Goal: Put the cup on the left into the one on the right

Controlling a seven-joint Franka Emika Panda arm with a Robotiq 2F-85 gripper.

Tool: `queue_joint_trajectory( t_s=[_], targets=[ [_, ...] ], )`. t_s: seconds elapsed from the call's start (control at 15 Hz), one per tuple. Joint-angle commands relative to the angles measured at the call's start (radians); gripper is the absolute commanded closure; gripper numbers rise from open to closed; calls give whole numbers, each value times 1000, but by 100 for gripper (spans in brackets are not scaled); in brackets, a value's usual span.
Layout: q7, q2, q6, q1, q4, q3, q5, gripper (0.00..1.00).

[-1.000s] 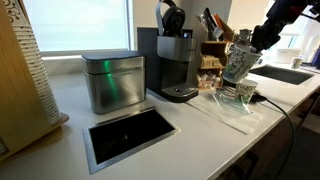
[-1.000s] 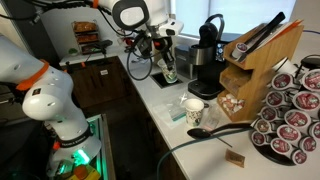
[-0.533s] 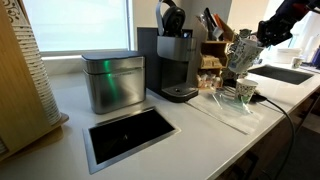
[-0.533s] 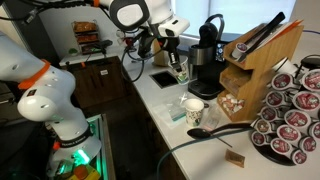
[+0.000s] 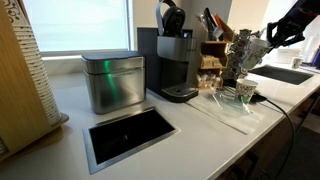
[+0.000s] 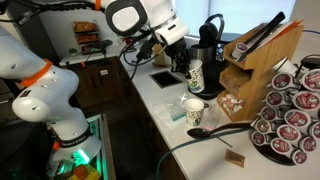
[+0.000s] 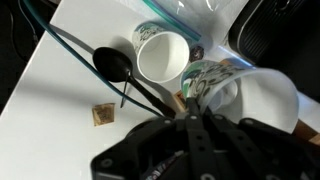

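My gripper has the held cup [image 6: 196, 77] at a slant next to the standing cup's opening [image 6: 195, 103]. It should turn the held cup upright and move it over that opening before lowering it.
My gripper [image 5: 262, 42] is shut on a patterned paper cup [image 5: 238, 58] and holds it in the air above the counter. It shows in the other exterior view [image 6: 195, 76] too, just above and beside a second patterned cup [image 6: 192, 110] that stands upright on the white counter. In the wrist view the held cup [image 7: 250, 92] lies tilted at my fingers [image 7: 190, 105], and the standing cup [image 7: 162, 55] shows its open mouth a little beyond it. The standing cup [image 5: 245, 93] sits below the held one.
A black coffee machine [image 5: 176, 62] stands behind the cups. A black spoon [image 7: 112, 66] and cables lie by the standing cup. A wooden pod rack [image 6: 262, 60] and coffee pods [image 6: 290, 115] stand nearby. A steel bin [image 5: 112, 81] and a counter opening [image 5: 130, 134] lie farther off.
My gripper has carried the held cup across toward the standing cup and the coffee machine; the standing cup has not moved.
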Motion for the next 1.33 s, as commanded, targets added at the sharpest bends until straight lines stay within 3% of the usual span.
queue_joint_trajectory(
  t_s=[0.0,0.33,0.67,1.0,1.27],
  targets=[
    [213,-24,44,-101,-55,75,-85,99],
    [529,16,1,-182,-63,142,-212,99],
    [796,38,-58,-156,-46,151,-228,99],
    [920,-25,-38,-114,-62,156,-239,99],
    [906,12,-43,-60,-42,127,-190,99]
  ],
)
